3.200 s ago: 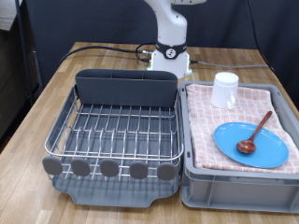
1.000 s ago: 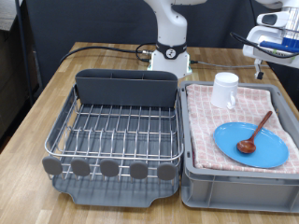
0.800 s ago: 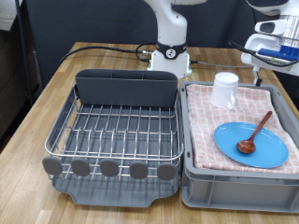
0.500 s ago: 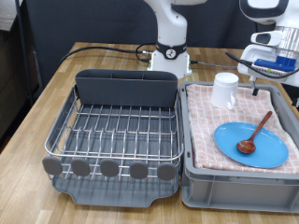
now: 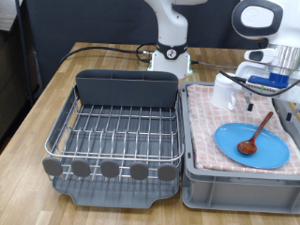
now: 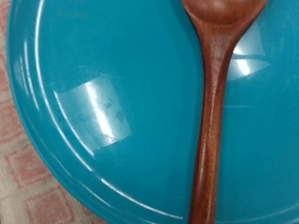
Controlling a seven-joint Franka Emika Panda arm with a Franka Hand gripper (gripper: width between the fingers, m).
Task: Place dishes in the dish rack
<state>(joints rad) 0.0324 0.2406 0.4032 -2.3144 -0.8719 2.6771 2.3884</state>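
Note:
The brown wooden spoon (image 5: 247,147) lies on top of the plate with its handle pointing toward the robot's open gripper. The gripper keeps going down until its fingers are on both sides of that handle (image 5: 264,123), then closes.
The light-blue plate (image 5: 270,150) lies on the pink checked cloth in the grey tub, and the brown wooden spoon (image 5: 255,134) rests across it. The white mug (image 5: 225,91) stands upside down near the tub's back edge. My gripper (image 5: 267,105) hangs open and empty just above the spoon's handle, to the exterior view's right of the mug. The wrist view is filled by the plate (image 6: 103,103) with the spoon (image 6: 213,121) lying on it; no fingers show there. The dish rack (image 5: 117,129) stands at the exterior view's left with nothing in it.
The grey tub (image 5: 202,178) sits right beside the rack. The pink cloth (image 6: 28,187) shows at the plate's rim. The rack's tall back compartment (image 5: 127,89) faces the robot base (image 5: 171,56). A black cable runs across the wooden table behind.
The arm has come in from the exterior view's upper right and lowered over the tub, ending above the spoon and plate. The dishes have not moved.

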